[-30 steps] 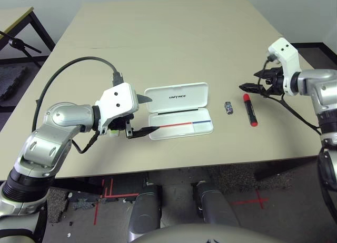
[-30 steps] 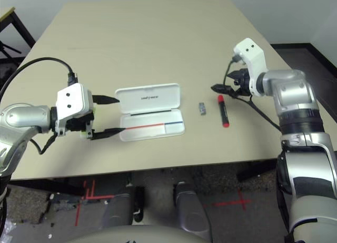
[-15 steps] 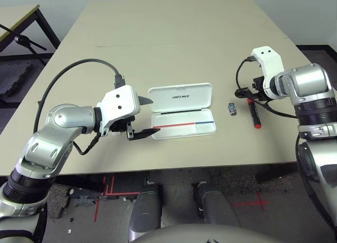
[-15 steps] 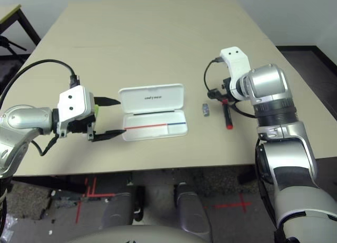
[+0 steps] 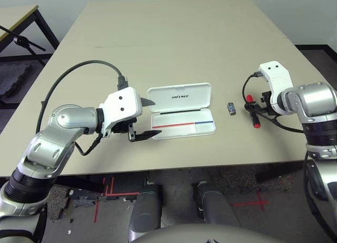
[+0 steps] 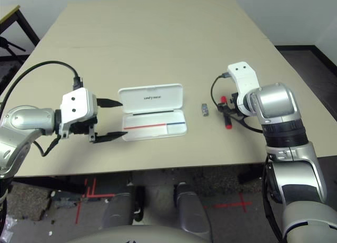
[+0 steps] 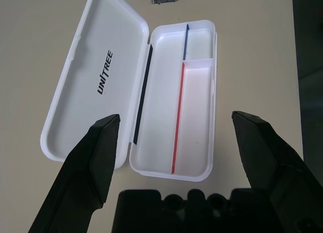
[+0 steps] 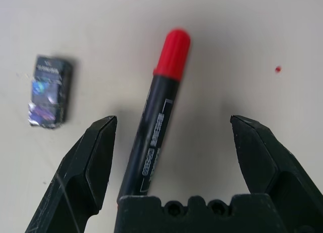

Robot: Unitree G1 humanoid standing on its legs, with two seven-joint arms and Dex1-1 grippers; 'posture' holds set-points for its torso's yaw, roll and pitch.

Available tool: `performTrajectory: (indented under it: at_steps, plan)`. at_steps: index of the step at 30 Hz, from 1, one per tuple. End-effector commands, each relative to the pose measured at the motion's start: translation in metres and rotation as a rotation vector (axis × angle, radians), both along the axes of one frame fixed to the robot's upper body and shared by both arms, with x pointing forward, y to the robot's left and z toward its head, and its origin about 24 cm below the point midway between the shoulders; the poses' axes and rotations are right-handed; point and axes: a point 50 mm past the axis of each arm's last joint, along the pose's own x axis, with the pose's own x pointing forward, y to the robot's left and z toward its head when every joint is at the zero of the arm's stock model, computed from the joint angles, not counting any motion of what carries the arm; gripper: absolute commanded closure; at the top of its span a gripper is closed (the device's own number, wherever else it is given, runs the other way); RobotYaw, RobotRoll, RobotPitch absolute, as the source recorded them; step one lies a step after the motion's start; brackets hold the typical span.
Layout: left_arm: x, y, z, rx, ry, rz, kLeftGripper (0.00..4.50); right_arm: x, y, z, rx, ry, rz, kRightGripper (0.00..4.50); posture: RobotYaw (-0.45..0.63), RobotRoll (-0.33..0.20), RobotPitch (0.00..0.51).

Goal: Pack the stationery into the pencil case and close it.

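Note:
Next, my right gripper picks up the red marker [image 5: 255, 117] and lays it in the compartment [image 5: 181, 118] next to the lid, because the marker is across the pencil case from my left gripper.
The white pencil case [image 5: 182, 115] lies open near the table's front, its lettered lid [image 7: 96, 86] flat behind the tray [image 7: 194, 122] with the red and blue stripe. My left gripper [image 5: 155, 117] is open at the case's left short end, nothing between its fingers [image 7: 98, 152]. Right of the case lies the tiny dark-grey block [image 5: 231, 108], then the red marker [image 8: 160, 123] with its black barrel. My right gripper [image 5: 253, 107] is open just above the marker, one finger on each side of it. The lime-green highlighter is hidden.
A black cable [image 5: 79, 69] loops over my left forearm. A second table and a black stand [image 5: 21, 40] are off the far left. The table's front edge [image 5: 174, 166] runs close below the case; the far half of the tabletop [image 5: 174, 38] is bare.
My right gripper has swung in from the far right and come down over the red marker. The left gripper has stayed by the case. The head camera has shifted slightly.

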Motion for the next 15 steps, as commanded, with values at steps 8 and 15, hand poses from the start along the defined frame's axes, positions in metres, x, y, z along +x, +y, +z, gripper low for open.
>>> performTrajectory:
  at_steps: [8, 15]
  plan:
    - [0.004, -0.008, 0.0, 0.001, -0.001, -0.043, 0.03, 0.002, 0.0, -0.016, 0.008, 0.0, -0.024, 0.0, 0.04, 0.0, 0.102]
    - [0.003, -0.007, 0.001, 0.003, -0.004, -0.04, 0.03, 0.007, 0.001, -0.022, 0.01, 0.009, -0.015, 0.0, 0.05, 0.0, 0.102]
